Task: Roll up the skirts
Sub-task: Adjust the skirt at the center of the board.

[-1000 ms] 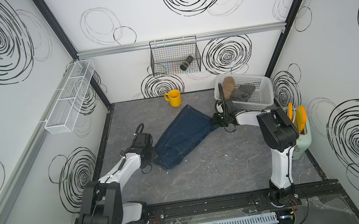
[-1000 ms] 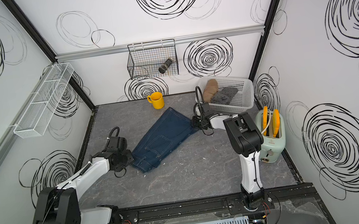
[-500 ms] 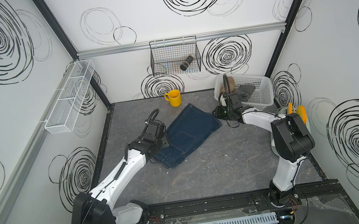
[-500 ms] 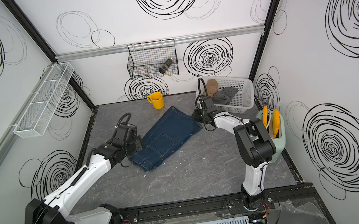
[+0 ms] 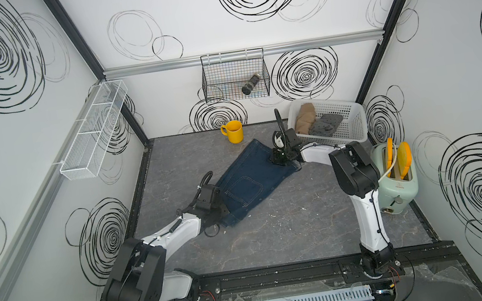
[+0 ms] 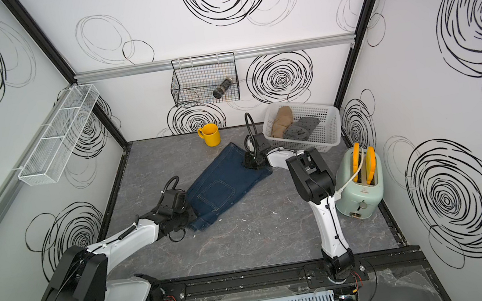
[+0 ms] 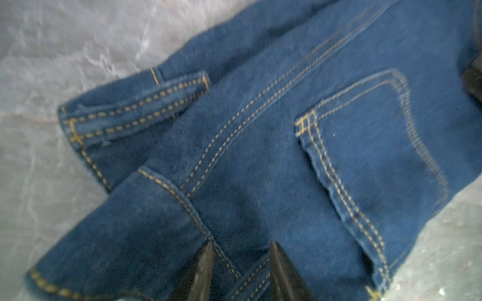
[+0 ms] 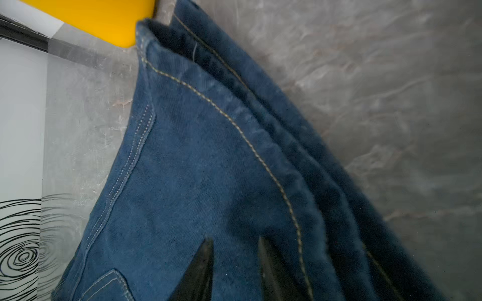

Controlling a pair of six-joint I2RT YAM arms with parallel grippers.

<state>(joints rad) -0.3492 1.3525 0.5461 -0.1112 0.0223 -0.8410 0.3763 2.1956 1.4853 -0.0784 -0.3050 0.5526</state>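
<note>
The robot's left gripper should leave the belt loop and pull the top layer's waistband corner straight before the rolling starts, because the lower layer sticks out past the top layer.
A dark blue denim skirt lies flat and slantwise in the middle of the table, pocket up. My left gripper sits on its near waistband end. In the left wrist view its fingertips stand apart over a stitched band of denim. My right gripper is at the far hem, and its fingertips stand apart over the denim. A rolled tan skirt and a grey dotted skirt lie in the white basket.
A yellow mug stands just behind the denim's far end. A mint toaster sits by the right wall. A black wire basket and a white mesh shelf hang on the walls.
The left arm reached forward along the skirt's edge, then drew back to the near waistband, where its fingers narrowed. The right gripper swung toward the basket, then back onto the hem.
</note>
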